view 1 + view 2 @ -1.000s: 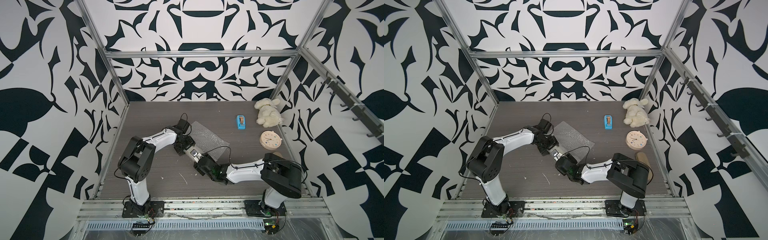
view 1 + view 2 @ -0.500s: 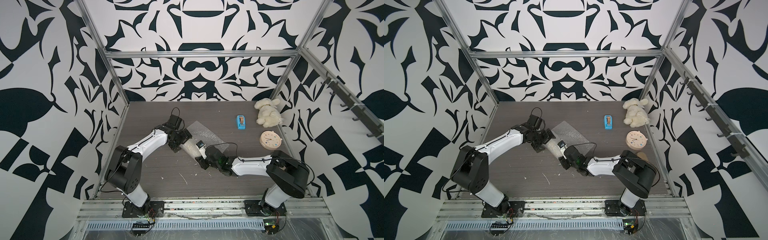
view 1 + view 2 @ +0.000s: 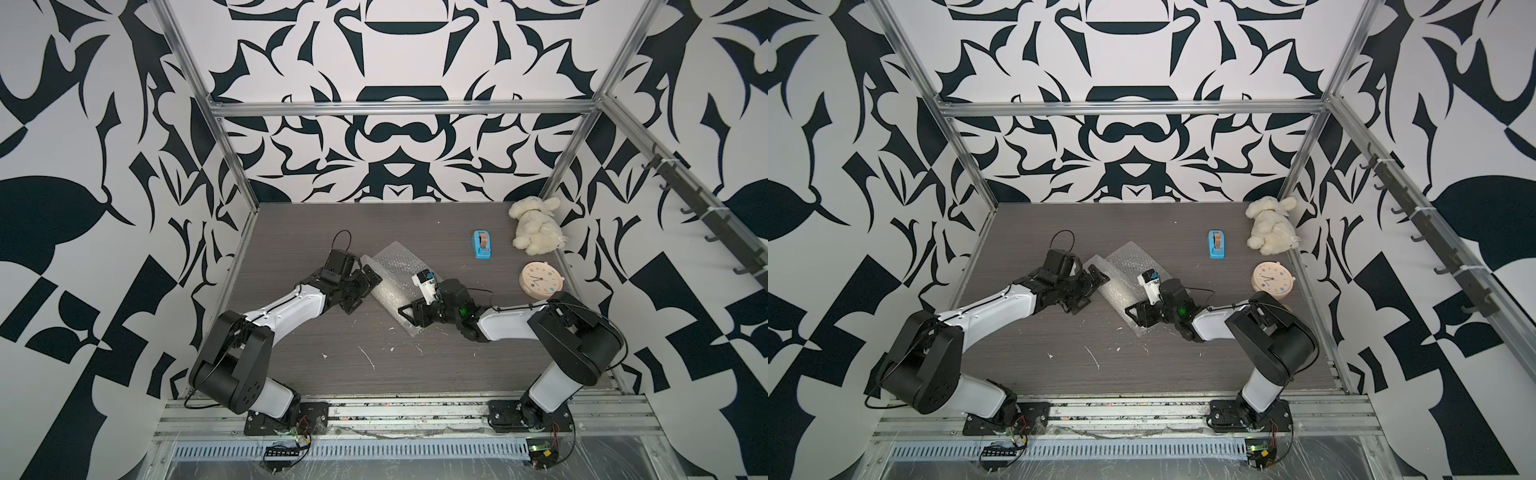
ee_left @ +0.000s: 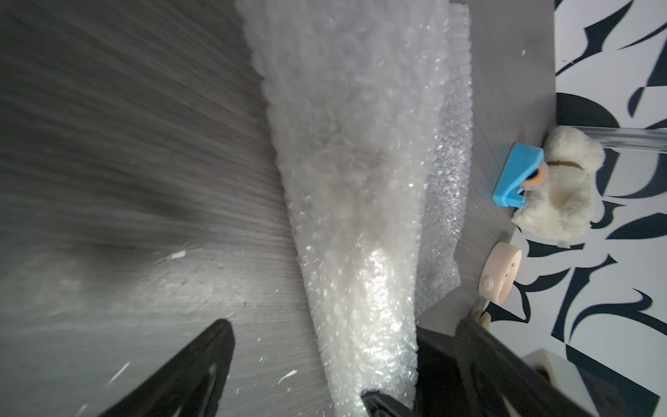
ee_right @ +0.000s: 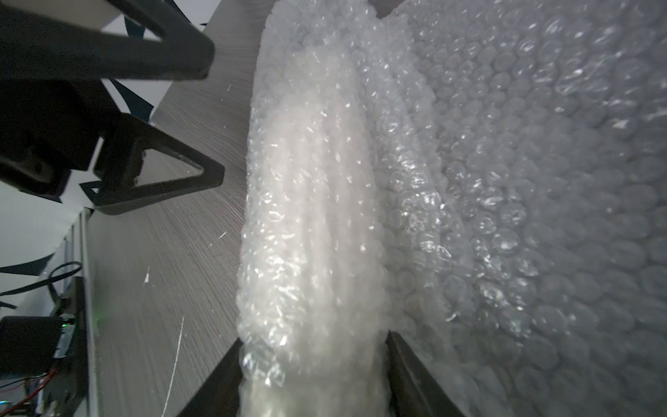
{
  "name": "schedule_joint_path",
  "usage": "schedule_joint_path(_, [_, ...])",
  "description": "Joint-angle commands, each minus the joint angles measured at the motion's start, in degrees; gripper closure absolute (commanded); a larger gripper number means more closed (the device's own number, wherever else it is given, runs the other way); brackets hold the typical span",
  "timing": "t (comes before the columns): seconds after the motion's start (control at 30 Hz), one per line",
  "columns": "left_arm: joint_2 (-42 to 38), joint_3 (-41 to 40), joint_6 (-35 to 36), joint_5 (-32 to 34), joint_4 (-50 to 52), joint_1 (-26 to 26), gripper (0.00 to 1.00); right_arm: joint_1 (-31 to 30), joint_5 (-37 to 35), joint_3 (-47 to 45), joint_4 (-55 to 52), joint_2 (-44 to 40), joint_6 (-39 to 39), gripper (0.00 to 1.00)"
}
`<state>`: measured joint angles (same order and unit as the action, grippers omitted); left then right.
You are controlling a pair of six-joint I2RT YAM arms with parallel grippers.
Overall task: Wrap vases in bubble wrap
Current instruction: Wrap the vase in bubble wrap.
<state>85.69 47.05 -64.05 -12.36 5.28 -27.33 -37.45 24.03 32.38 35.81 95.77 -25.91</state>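
Note:
The loose wrap (image 3: 404, 261) lies across the roll from my left gripper, so that gripper should steady the roll while my right gripper reaches for the wrap's loose edge.
The bubble wrap (image 3: 395, 282) (image 3: 1125, 274) lies slanted on the grey table, one part rolled around the vase (image 5: 317, 224). The vase shows only as a pale ribbed shape through the plastic. My right gripper (image 5: 314, 379) (image 3: 415, 309) is shut on the near end of this roll, one finger on each side. My left gripper (image 3: 363, 291) (image 4: 325, 361) stands wide open at the roll's left side. Its fingertips (image 5: 216, 177) stop just short of the plastic and hold nothing. Loose wrap (image 4: 447, 162) spreads flat beyond the roll.
A blue tape dispenser (image 3: 482, 245), a cream plush toy (image 3: 534, 226) and a round pink clock (image 3: 540, 282) sit at the back right. Small white scraps (image 3: 365, 357) lie on the table in front. Metal frame posts line the table's sides.
My left gripper has opened wide and come off the roll. My right gripper has stayed shut on it and shifted a little to the right and back.

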Motion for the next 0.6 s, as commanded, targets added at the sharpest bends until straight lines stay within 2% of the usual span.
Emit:
schedule_joint_path(0.0, [3.15, -0.82, 1.3, -3.43, -9.43, 0.0, 0.0, 1.68, 7.67, -1.44, 5.47, 1.44, -5.76, 0.53])
schedule_joint_path(0.1, [6.5, -0.01, 1.45, -4.24, -10.45, -0.34, 0.01, 2.79, 9.42, -1.39, 6.95, 2.55, -7.66, 0.53])
schedule_joint_path(0.23, [10.44, 2.04, 3.45, -2.44, -5.68, -1.15, 0.11, 3.63, 10.29, -1.42, 7.67, 3.07, -9.33, 0.52])
schedule_joint_path(0.57, [16.59, 6.98, 4.94, 1.23, -1.9, -3.58, 0.14, 3.7, 7.02, -0.21, -0.3, 0.19, -6.47, 0.5])
